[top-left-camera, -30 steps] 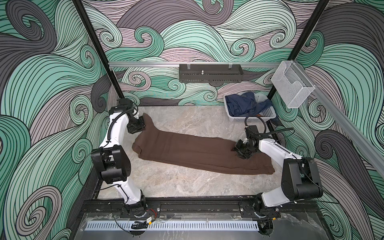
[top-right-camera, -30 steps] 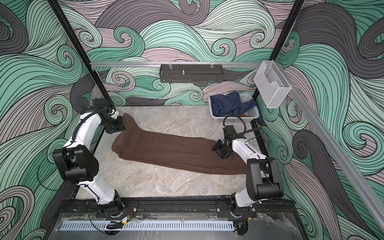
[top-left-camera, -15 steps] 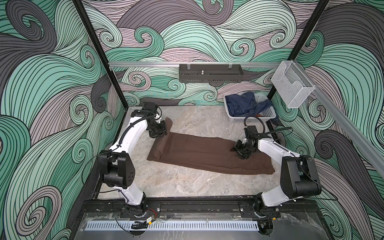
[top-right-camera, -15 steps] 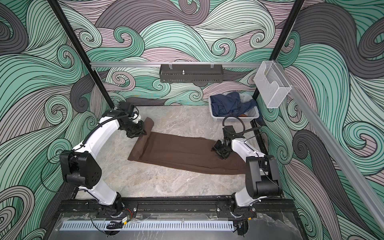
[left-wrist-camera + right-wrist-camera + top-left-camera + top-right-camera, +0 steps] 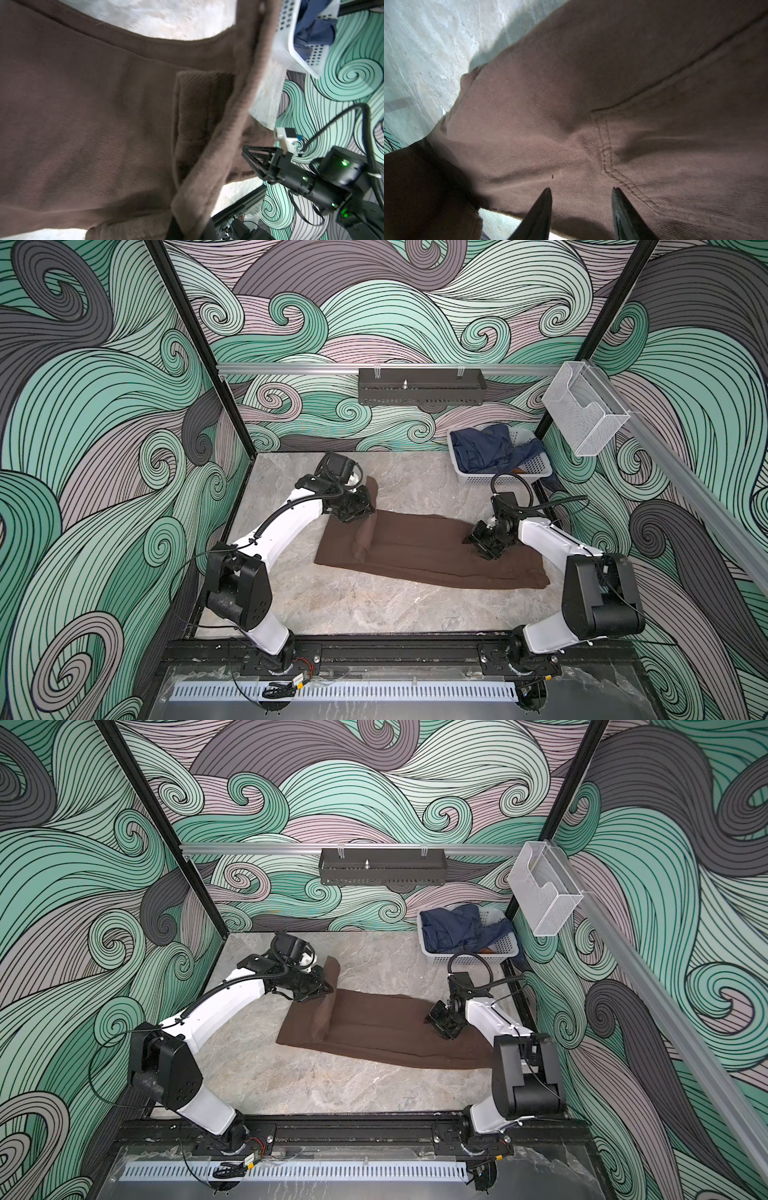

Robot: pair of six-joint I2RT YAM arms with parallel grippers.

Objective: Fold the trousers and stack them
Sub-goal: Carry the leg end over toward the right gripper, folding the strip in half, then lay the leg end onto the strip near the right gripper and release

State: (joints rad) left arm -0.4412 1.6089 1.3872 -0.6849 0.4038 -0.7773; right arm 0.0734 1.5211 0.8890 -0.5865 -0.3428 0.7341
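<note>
The raised fold (image 5: 365, 537) stands straight across the flat part of the trousers. My left gripper keeps moving the fold toward the trousers' smooth middle (image 5: 424, 542) and lets go there.
The dark brown trousers (image 5: 424, 549) lie lengthwise across the marble table in both top views. My left gripper (image 5: 368, 508) is shut on their left end, which hangs lifted and doubled back over the flat part as a raised fold (image 5: 365, 537). In the left wrist view that held band of fabric (image 5: 224, 133) runs up from the jaws. Over the trousers' right part (image 5: 374, 1027), my right gripper (image 5: 478, 547) is open. Its two dark fingertips (image 5: 548, 193) are spread just above or on the cloth near a stitched seam (image 5: 606, 149), and nothing is gripped between them.
A white basket (image 5: 536, 475) with navy denim garments stands at the back right corner, close behind the right arm. A black rack (image 5: 419, 391) hangs on the back wall. A clear mesh bin (image 5: 582, 418) hangs on the right rail. The black rail (image 5: 374, 651) borders the table's front.
My left gripper has carried the trousers' left end from the far left wall rightward, doubling the fabric back over itself. The right gripper has stayed in place on the cloth.
</note>
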